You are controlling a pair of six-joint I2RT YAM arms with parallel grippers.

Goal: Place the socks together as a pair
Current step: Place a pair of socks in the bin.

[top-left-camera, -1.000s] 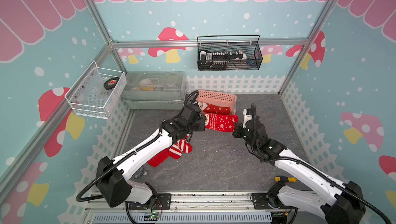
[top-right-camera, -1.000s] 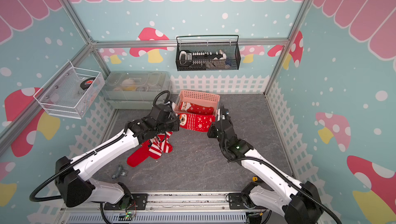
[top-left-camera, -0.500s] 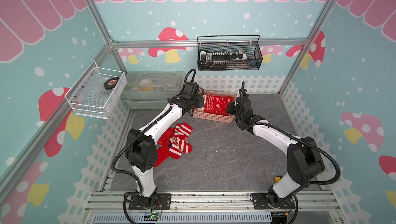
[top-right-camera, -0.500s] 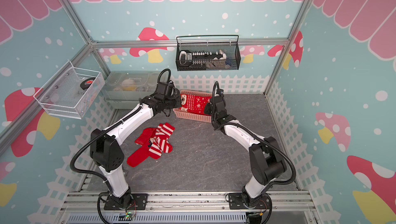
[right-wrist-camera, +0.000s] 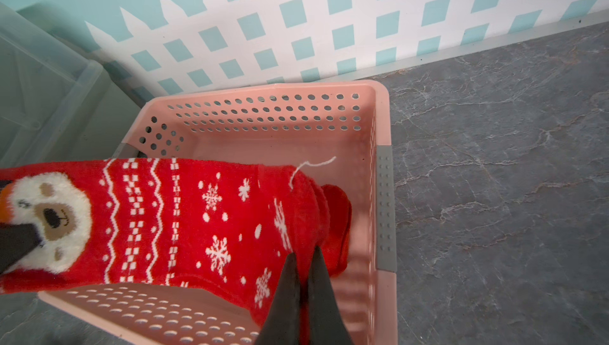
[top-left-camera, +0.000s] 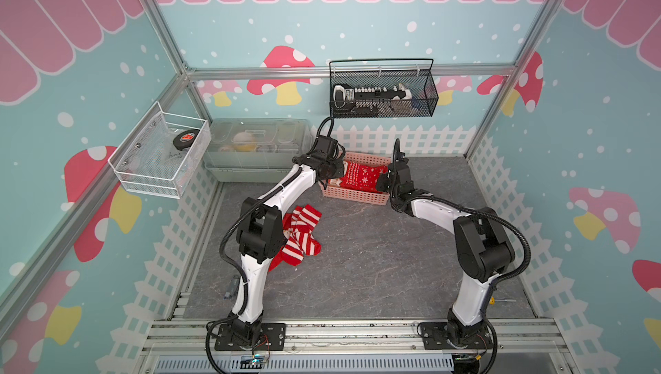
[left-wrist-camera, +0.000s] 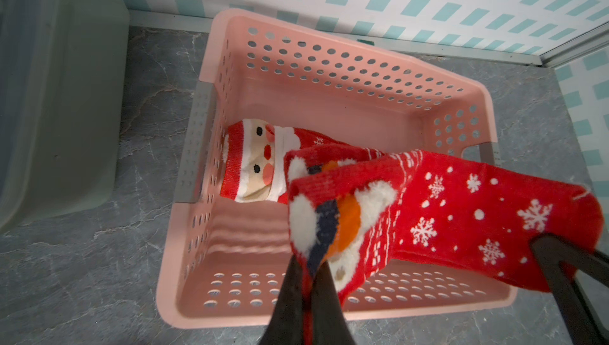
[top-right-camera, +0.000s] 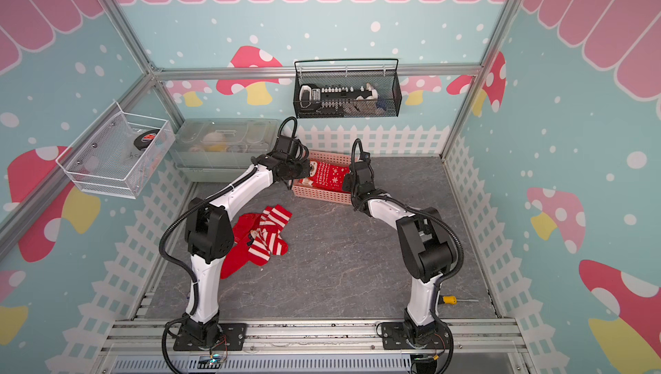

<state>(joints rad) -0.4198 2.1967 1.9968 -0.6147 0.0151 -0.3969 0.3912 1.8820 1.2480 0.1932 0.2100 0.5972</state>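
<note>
I should keep lowering the sock with my right gripper, because the snowflake sock's toe end point(right-wrist-camera: 295, 208) hangs within the pink basket's rim. I should go on until it settles inside the basket point(right-wrist-camera: 352, 294), then let go.
A red snowflake sock point(top-left-camera: 359, 177) point(top-right-camera: 327, 175) with a white bear face hangs stretched between my two grippers over the pink basket point(top-left-camera: 354, 195). My left gripper point(left-wrist-camera: 309, 261) point(top-left-camera: 331, 172) is shut on its bear-face cuff end point(left-wrist-camera: 342, 224); a second matching layer lies right behind it. Shut on the toe end point(right-wrist-camera: 296, 214) is my right gripper point(right-wrist-camera: 304, 254) point(top-left-camera: 381, 182). A Santa-face sock point(left-wrist-camera: 257, 158) lies inside the basket point(left-wrist-camera: 329, 73) under the held one. Red-and-white striped socks point(top-left-camera: 300, 232) point(top-right-camera: 268, 236) lie heaped on the table beside the left arm.
A clear lidded box point(top-left-camera: 257, 147) stands left of the basket against the back fence. A white wire tray point(top-left-camera: 161, 154) hangs on the left wall and a black mesh basket point(top-left-camera: 382, 93) on the back wall. A yellow-handled screwdriver point(top-right-camera: 454, 299) lies front right.
Both arms have carried the stretched snowflake sock from above the table back over the pink basket, then moved slightly closer together. The striped socks have not moved.
</note>
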